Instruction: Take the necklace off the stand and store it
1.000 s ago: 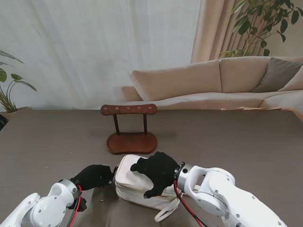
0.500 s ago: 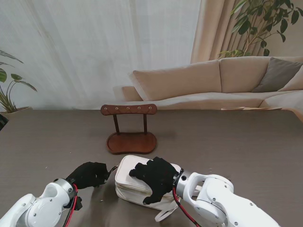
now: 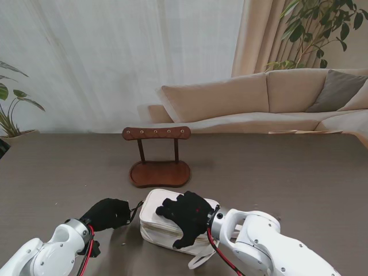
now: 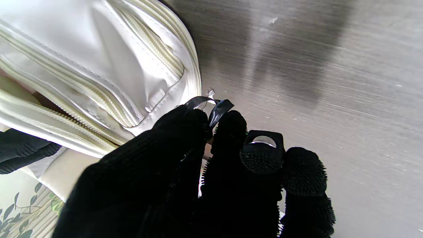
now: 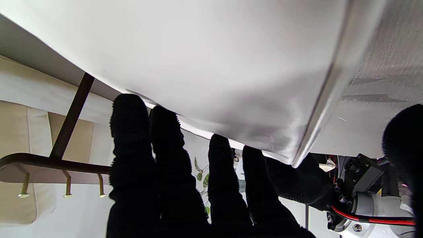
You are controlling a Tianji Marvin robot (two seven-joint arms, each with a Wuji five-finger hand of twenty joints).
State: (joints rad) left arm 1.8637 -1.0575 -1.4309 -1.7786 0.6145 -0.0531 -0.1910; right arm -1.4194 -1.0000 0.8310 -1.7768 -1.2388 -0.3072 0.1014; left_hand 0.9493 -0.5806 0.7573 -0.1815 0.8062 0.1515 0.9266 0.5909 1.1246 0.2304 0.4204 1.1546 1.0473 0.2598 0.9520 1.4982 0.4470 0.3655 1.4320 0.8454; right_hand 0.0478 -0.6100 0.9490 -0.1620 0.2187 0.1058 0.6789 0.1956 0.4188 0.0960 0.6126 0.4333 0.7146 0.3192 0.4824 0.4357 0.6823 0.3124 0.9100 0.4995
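I expect the white strap loop [image 3: 200,260] to drag around with the pouch when I turn the pouch, because the strap loop trails loose from one end [image 3: 212,249].
The wooden stand [image 3: 159,172] sits mid-table with bare pegs; I see no necklace on it or anywhere else. Nearer to me lies a white zip pouch [image 3: 154,217]. My left hand [image 3: 106,214] is at the pouch's left end, thumb and forefinger pinched on the black zipper pull [image 4: 216,110]. My right hand [image 3: 187,215] lies flat on top of the pouch [image 5: 198,66] with its fingers [image 5: 129,138] spread and its thumb down the near side. The stand's post [image 5: 71,122] shows past those fingers.
A white strap loop [image 3: 202,257] trails from the pouch toward me. A beige sofa [image 3: 259,100] runs behind the table's far edge. Potted plants stand at far left [image 3: 8,115] and far right [image 3: 313,26]. Small specks [image 4: 272,20] dot the table beside the pouch.
My left hand has drawn a little to the left with the pull in its pinch. The right hand has slid slightly nearer to me on the pouch.
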